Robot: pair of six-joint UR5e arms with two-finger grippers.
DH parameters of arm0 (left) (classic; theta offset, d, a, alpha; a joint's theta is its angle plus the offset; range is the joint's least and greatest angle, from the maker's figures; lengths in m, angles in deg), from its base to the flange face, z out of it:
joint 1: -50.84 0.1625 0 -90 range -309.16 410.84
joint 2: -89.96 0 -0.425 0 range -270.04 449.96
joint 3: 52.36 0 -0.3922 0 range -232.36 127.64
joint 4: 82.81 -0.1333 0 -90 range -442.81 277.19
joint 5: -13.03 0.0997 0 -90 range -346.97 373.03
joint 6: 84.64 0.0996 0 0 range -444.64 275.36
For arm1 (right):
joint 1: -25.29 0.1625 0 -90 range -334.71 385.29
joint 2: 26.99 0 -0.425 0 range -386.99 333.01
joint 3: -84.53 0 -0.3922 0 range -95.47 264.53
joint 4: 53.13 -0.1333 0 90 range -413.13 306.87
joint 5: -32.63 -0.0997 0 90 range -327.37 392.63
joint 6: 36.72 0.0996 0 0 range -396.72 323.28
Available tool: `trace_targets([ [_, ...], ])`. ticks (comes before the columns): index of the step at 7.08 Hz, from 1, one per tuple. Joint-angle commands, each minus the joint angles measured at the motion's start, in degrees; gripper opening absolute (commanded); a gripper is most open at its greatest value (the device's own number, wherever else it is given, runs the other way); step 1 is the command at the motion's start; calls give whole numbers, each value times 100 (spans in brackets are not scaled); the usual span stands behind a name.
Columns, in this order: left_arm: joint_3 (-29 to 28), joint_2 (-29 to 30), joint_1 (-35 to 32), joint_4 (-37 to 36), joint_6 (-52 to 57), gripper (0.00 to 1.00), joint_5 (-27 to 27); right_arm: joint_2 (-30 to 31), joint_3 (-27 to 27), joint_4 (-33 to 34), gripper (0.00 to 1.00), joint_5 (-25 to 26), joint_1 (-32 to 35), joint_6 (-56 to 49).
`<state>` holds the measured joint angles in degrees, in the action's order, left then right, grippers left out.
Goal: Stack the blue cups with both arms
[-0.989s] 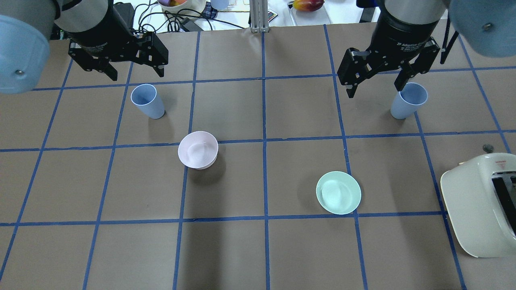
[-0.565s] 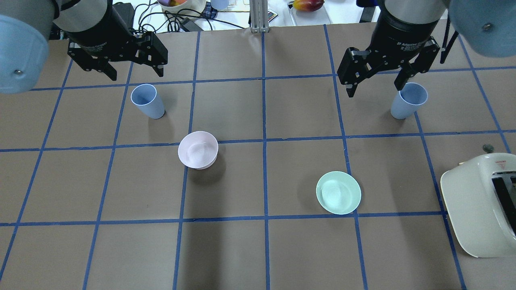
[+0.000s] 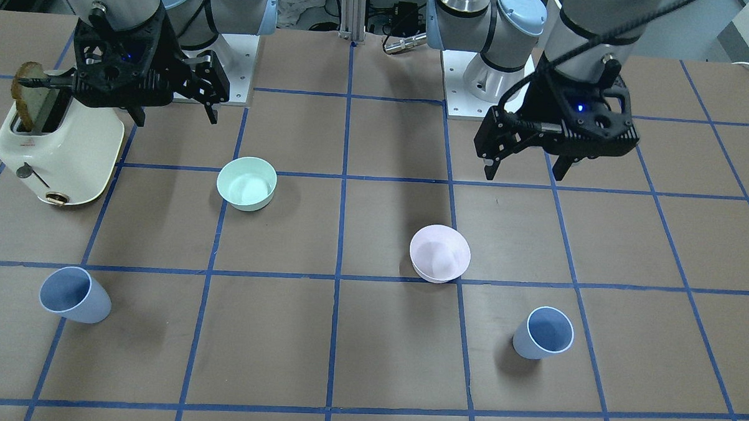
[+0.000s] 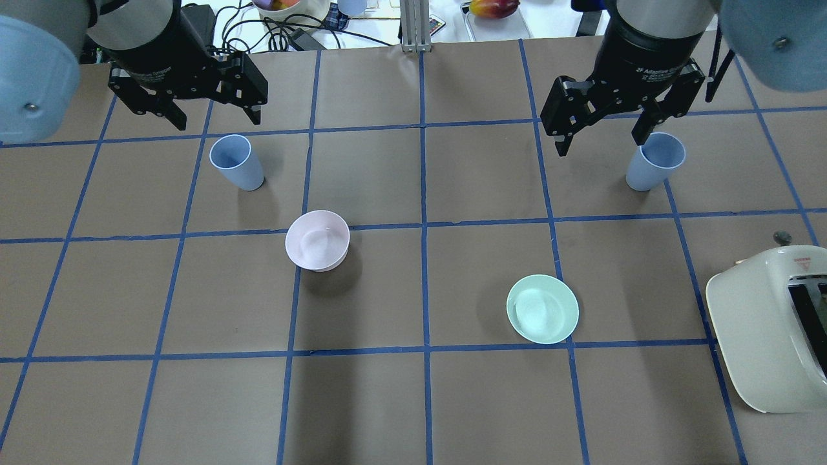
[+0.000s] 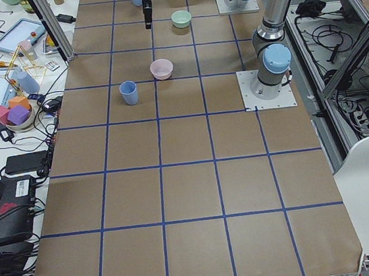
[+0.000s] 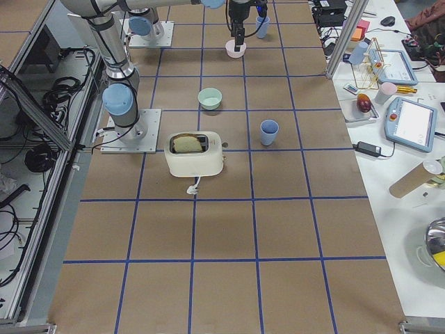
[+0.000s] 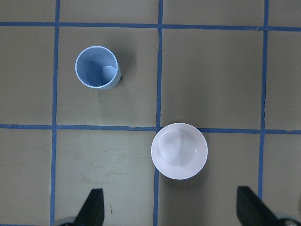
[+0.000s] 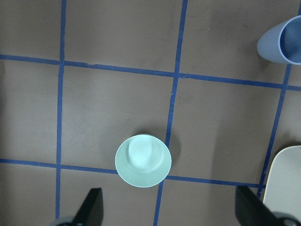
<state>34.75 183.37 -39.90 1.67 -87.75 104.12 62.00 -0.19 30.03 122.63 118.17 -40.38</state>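
I can see the blue cup upright, clear of the pale pink bowl, so my open left gripper should continue to approach the cup and close on its rim.
Two pale blue cups stand upright on the brown table. One blue cup is on the left side; it shows at the upper left of the left wrist view. The other blue cup is on the right side and shows at the top right edge of the right wrist view. My left gripper hangs open and empty above the table, apart from its cup. My right gripper is open and empty too.
A pale pink bowl stands left of centre. A mint-green bowl stands right of centre. A cream toaster holding a bread slice sits at the right edge. Cables and clutter lie beyond the far edge.
Both grippers have barely moved. The cups and bowls have not moved.
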Motion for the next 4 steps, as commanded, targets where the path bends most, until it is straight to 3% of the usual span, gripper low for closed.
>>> trace_targets([
  [1, 113, 683, 144, -280, 99, 100, 4, -39, 0, 16, 100, -9, -329, -82],
  [4, 87, 1809, 478, -1860, 764, 100, 162, -363, 9, 242, 100, -44, -1367, -705],
])
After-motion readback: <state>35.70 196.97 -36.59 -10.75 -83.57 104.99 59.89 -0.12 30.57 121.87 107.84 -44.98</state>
